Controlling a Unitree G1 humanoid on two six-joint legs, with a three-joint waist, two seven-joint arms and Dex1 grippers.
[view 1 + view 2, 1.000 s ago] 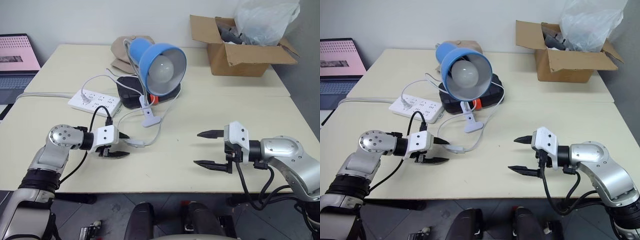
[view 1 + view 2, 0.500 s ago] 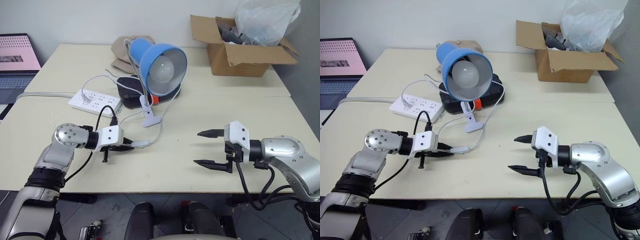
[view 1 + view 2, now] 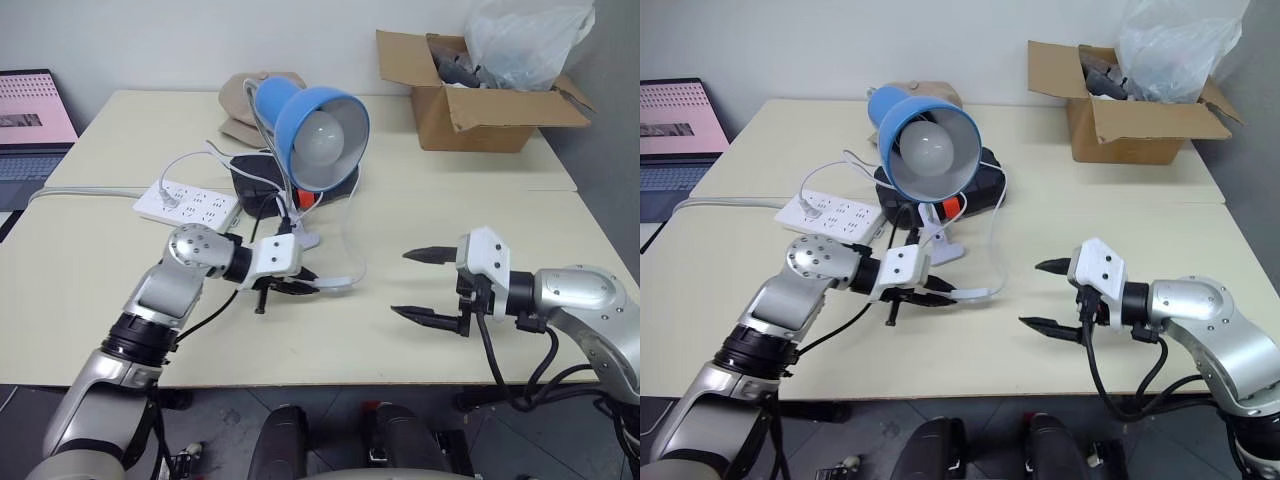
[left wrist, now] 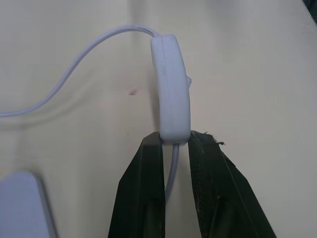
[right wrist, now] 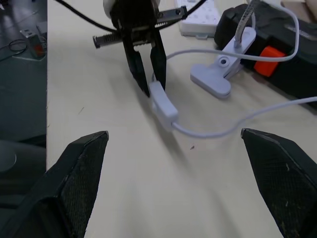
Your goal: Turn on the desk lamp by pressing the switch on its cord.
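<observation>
The switch's end is pinched in my left gripper, short of the button, so that gripper should keep the switch still while my right gripper squeezes the button.
The desk lamp stands at the table's back, its blue shade facing me, its bulb dark. Its thin white cord loops down to the small white switch, which sits just above the tabletop. My left gripper is shut on the near end of the switch, where the cord leaves it. In the right wrist view the switch juts from the left gripper's black fingers. My right gripper stands open, a short way to the right of the switch, holding nothing.
A white power strip lies to the lamp's left, and the lamp's white clip sits by a black case. A cardboard box holding a plastic bag stands at the back right. A laptop is at the far left.
My left gripper has shut on the switch's end and swung to the right, dragging the switch and cord with it. The right gripper stays open, almost in place.
</observation>
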